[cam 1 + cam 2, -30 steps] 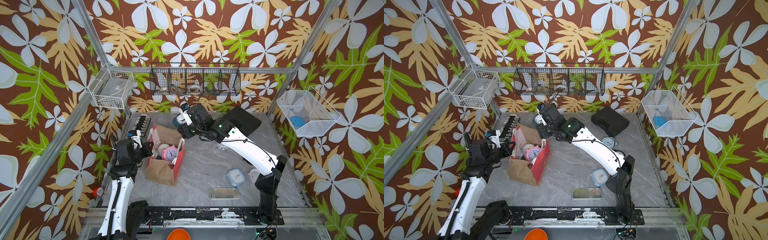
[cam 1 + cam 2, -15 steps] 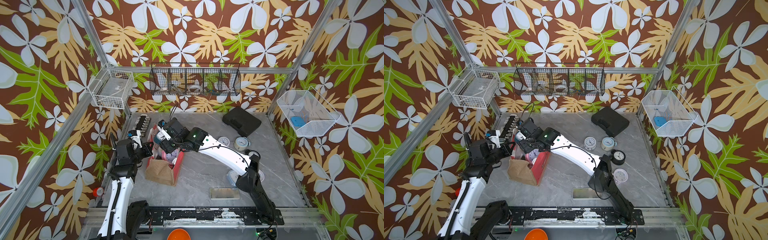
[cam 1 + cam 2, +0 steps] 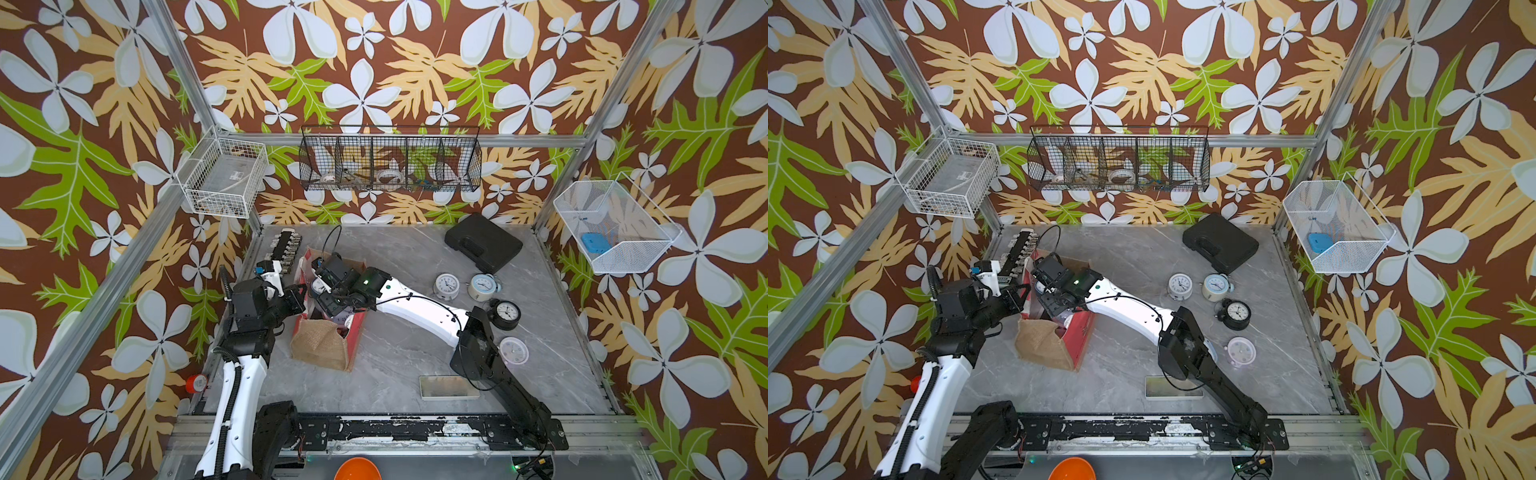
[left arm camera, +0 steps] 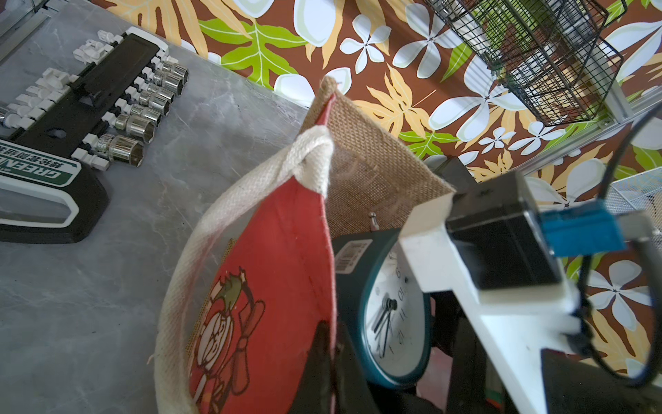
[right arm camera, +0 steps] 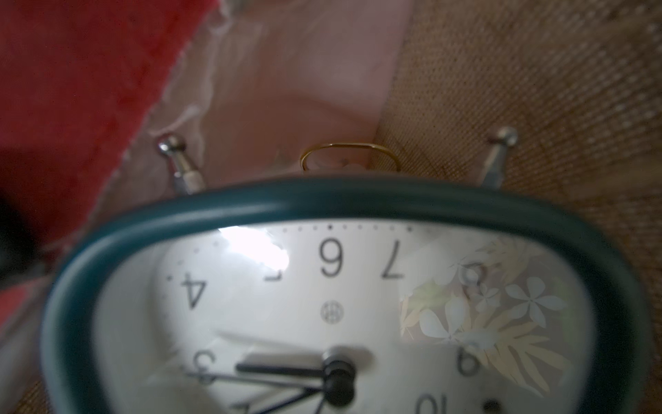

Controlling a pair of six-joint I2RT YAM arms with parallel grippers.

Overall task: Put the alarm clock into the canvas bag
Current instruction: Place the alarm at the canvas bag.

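Note:
My right gripper should back the teal-rimmed clock up and lower it into the bag's open middle (image 3: 340,318), because the clock's feet point into the red panel's lining (image 5: 231,103).
The canvas bag (image 3: 322,345) stands open at the table's left, with burlap ends, red panels and a white rope handle (image 4: 250,186). My left gripper (image 3: 301,297) is shut on the rim of its red panel (image 4: 272,269), one dark finger on each side. My right gripper (image 3: 328,301) reaches down into the bag's mouth, holding a teal-rimmed alarm clock (image 4: 390,315) with a white face. That clock (image 5: 340,286) fills the right wrist view, its feet pointing at the bag's inside. The right fingers themselves are hidden.
A white clock (image 3: 446,286), a pale blue clock (image 3: 482,286), a black clock (image 3: 508,314) and a flat white clock (image 3: 514,351) sit at the right. A black case (image 3: 482,245) lies at the back. A socket rail (image 3: 286,249) lies behind the bag, and a metal tin (image 3: 449,387) lies near the front.
My right arm has swung from the back of the table over to the bag with the teal clock and lowered it into the mouth. The left gripper has stayed on the rim.

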